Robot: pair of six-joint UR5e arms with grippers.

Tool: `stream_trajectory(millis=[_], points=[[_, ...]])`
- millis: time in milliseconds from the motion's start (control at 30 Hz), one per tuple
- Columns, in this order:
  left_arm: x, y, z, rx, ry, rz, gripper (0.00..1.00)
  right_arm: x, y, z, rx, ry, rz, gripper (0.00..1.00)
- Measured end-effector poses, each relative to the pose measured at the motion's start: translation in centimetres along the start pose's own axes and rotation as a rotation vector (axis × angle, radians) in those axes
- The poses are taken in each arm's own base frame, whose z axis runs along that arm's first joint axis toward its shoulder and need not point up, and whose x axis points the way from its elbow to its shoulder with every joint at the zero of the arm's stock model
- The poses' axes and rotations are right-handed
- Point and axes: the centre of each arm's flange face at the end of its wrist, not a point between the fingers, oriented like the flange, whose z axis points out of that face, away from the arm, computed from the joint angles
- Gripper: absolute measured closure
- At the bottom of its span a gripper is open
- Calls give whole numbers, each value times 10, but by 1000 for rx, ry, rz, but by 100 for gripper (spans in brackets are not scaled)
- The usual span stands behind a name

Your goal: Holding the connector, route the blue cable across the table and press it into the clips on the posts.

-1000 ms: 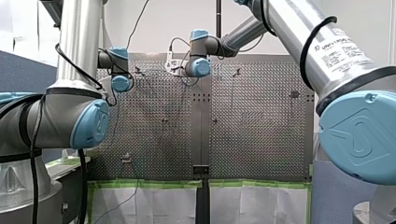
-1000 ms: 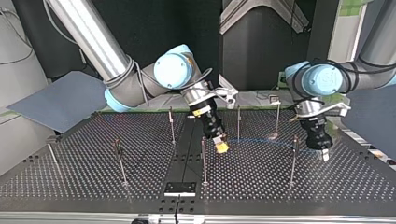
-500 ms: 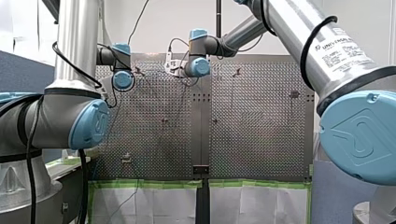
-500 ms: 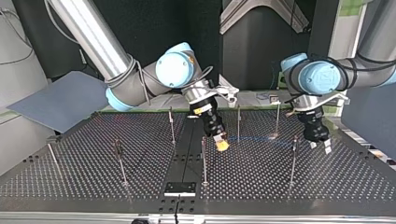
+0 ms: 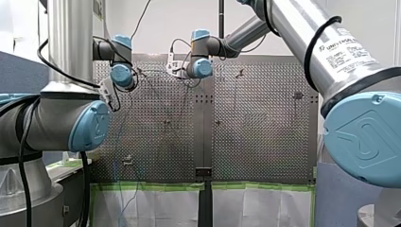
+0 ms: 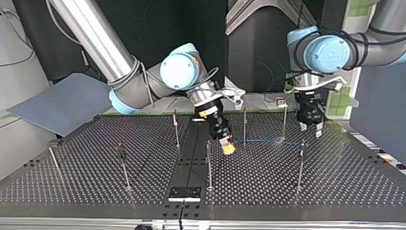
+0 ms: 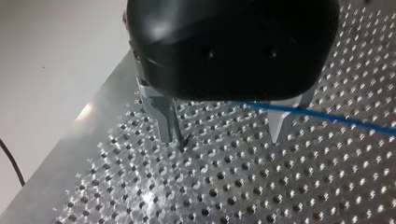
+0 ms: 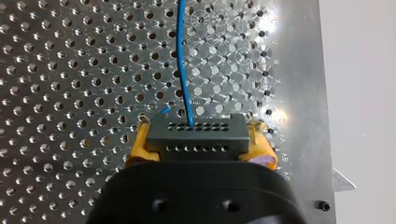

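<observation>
The blue cable (image 8: 181, 56) runs from the connector in a smooth bow (image 8: 186, 96). It will therefore trail in a gentle curve and stay attached when I carry it across.
My right gripper (image 8: 198, 154) has its yellow pads shut on a dark grey connector (image 8: 196, 135). The blue cable (image 8: 183, 60) leaves the connector and runs ahead over the perforated table. In the top view this gripper (image 6: 227, 147) hangs low near the middle posts, and the cable (image 6: 263, 140) stretches toward the view's right. My left gripper (image 6: 310, 127) hovers above the table at the top view's right, open and holding nothing. In its wrist view the cable (image 7: 322, 117) crosses just under the gripper (image 7: 224, 135), beside one metal finger (image 7: 282, 122), touched by neither.
Thin upright posts stand across the table: one (image 6: 244, 125) just beside my right gripper, one (image 6: 285, 120) near my left gripper, one (image 6: 300, 163) nearer the top view's front, others (image 6: 123, 165) at its left. A black plate (image 6: 184, 193) sits at the front edge.
My left gripper has lifted off the table near the right-hand post and drawn back toward the top view's far edge, its fingers wider apart. My right gripper has held still with the connector.
</observation>
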Motion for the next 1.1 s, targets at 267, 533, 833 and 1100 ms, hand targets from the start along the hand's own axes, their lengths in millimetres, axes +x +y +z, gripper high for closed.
stream_trajectory(millis=[267,533,833,1100], points=[[-16,-8,-29,39,12,-11,0,0,-1,0,0,-3,2,100],[-39,-21,-51,88,-23,-2,0,0,0,-1,-4,-5,3,100],[-40,-36,-61,167,-13,83,0,-1,0,-1,-13,-6,3,100],[-30,-53,-51,265,-3,148,0,-1,1,-1,-17,-6,4,100]])
